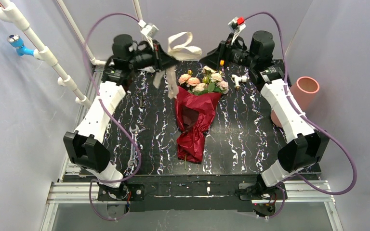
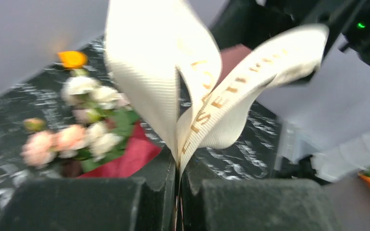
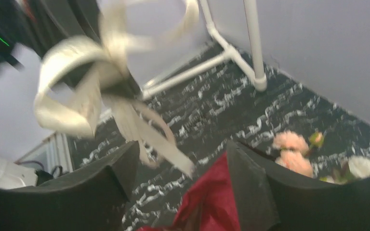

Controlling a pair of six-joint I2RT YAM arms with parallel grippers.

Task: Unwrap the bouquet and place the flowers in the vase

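The robot's left gripper is full of the loose beige ribbon (image 1: 172, 83) above the flowers, so it should set the ribbon down by the wrench before it opens the wrapping paper.
The bouquet lies in the middle of the table, its dark red wrapping paper (image 1: 195, 120) loose around the flowers (image 1: 203, 82), whose cream and pink heads point to the far side. My left gripper (image 1: 171, 59) hangs above the far left of the flowers, shut on the beige ribbon (image 1: 185, 46). In the left wrist view the ribbon (image 2: 197, 86) rises in two loops from the closed gripper (image 2: 179, 174). My right gripper (image 1: 208, 57) stands open just right of the ribbon, with nothing between its fingers (image 3: 111, 178). The salmon-pink vase (image 1: 304, 91) stands at the table's right edge, partly behind the right arm.
White pipes (image 1: 43, 48) run along the left wall, with a blue fitting (image 1: 18, 45). A small white pipe fitting (image 1: 241, 78) and a small orange object (image 1: 221, 62) lie near the flower heads. A white pipe frame (image 3: 250, 43) stands at the back wall.
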